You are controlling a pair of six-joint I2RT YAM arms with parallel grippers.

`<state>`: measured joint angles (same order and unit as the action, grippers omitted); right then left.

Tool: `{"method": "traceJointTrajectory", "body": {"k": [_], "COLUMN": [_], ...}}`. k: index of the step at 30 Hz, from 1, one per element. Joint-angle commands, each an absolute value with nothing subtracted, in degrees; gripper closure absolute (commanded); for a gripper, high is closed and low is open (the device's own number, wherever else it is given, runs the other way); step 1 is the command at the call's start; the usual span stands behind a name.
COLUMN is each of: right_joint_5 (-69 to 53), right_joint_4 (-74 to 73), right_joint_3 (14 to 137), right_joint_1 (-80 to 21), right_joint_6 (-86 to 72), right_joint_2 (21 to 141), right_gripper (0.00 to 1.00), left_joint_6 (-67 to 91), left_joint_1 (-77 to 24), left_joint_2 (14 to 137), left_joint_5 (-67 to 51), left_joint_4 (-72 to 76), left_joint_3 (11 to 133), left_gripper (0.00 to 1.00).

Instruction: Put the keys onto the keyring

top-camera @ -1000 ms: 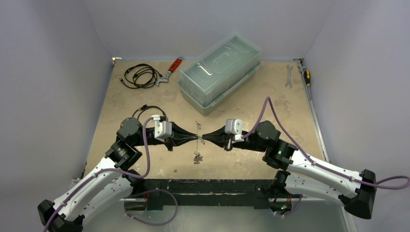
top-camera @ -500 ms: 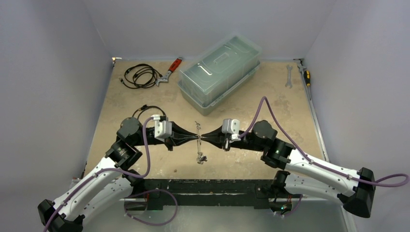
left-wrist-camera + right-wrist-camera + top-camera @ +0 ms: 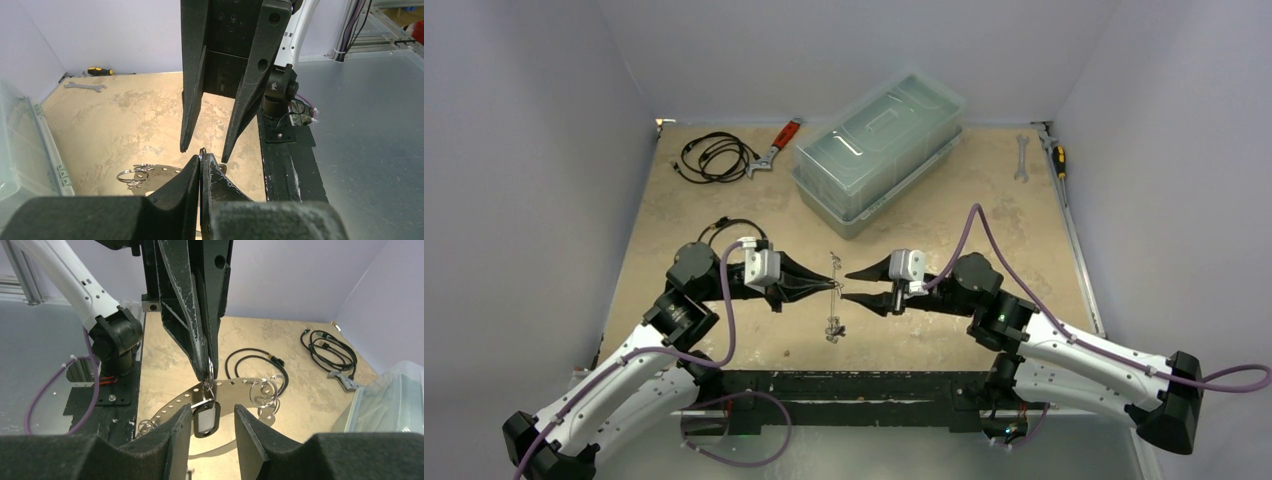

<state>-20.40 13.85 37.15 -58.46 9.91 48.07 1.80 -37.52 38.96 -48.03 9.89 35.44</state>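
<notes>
My right gripper should grip the ring's tag end (image 3: 208,399) before my left gripper opens, because my left gripper's closed fingers cover the top of the split ring (image 3: 210,367).
My left gripper (image 3: 832,285) is shut, and a small split ring (image 3: 209,371) shows at its fingertips (image 3: 201,159). From that ring hangs a black-framed tag (image 3: 205,419). The keyring (image 3: 235,387), a pale curved band with holes, hangs just behind it above the table and carries more split rings (image 3: 267,392). The keyring shows as a thin upright line (image 3: 832,262) in the top view. My right gripper (image 3: 215,432) is open. Its fingers stand on either side of the tag without pressing it.
A clear lidded plastic box (image 3: 879,150) stands at the back. A coiled black cable (image 3: 714,157) and a red-handled tool (image 3: 774,148) lie back left. A spanner (image 3: 1021,158) and a screwdriver (image 3: 1058,158) lie back right. Another black cable (image 3: 255,357) lies by the left arm.
My right gripper was shut at the left gripper's tips; it has opened. The hanging keyring swayed a little. The left gripper stayed shut.
</notes>
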Motion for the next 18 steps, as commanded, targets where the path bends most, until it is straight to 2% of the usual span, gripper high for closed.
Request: {"method": "traceJointTrajectory", "body": {"k": [1, 18], "right_joint_5": [-20.17, -24.02], "right_joint_4": [16.9, 19.43], "right_joint_3": [37.13, 38.72], "right_joint_1": [-58.36, -58.36], "right_joint_6": [9.54, 8.93], "right_joint_2": [47.23, 50.1], "right_gripper": [0.61, 0.68], "left_joint_6": [2.87, 3.74], "left_joint_1": [-37.2, -37.25], "left_joint_2": [38.92, 39.02], "left_joint_5": [-49.79, -50.45], "left_joint_4": [14.64, 15.64], "left_joint_3": [36.06, 35.95], "left_gripper": [1.0, 1.0]}}
